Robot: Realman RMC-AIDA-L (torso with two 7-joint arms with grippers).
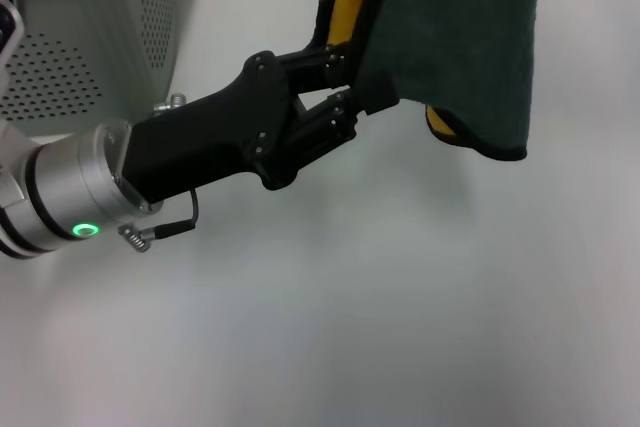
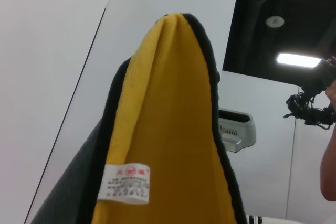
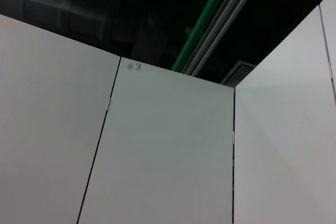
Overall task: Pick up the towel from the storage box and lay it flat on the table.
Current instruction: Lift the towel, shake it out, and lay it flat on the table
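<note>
The towel hangs folded [image 1: 450,52] by my left gripper, so next my right gripper pulls the towel's far corner [image 2: 177,20] away and opens it wide before both grippers lower it.
The towel [image 1: 460,37] is dark green with a black border and a yellow underside. It hangs in the air above the table [image 1: 400,307] at the upper right of the head view. My left gripper [image 1: 347,87] reaches in from the left and is shut on the towel's left edge. In the left wrist view the towel [image 2: 168,129] shows its yellow side and a white label [image 2: 124,183]. The storage box [image 1: 90,27] stands at the far left, behind my left arm. My right gripper is out of view.
A short cable [image 1: 160,230] dangles from my left wrist above the table. The left wrist view shows white wall panels [image 2: 47,77], a camera rig [image 2: 310,111] and a person's arm [image 2: 329,171] at the edge. The right wrist view shows only walls and ceiling.
</note>
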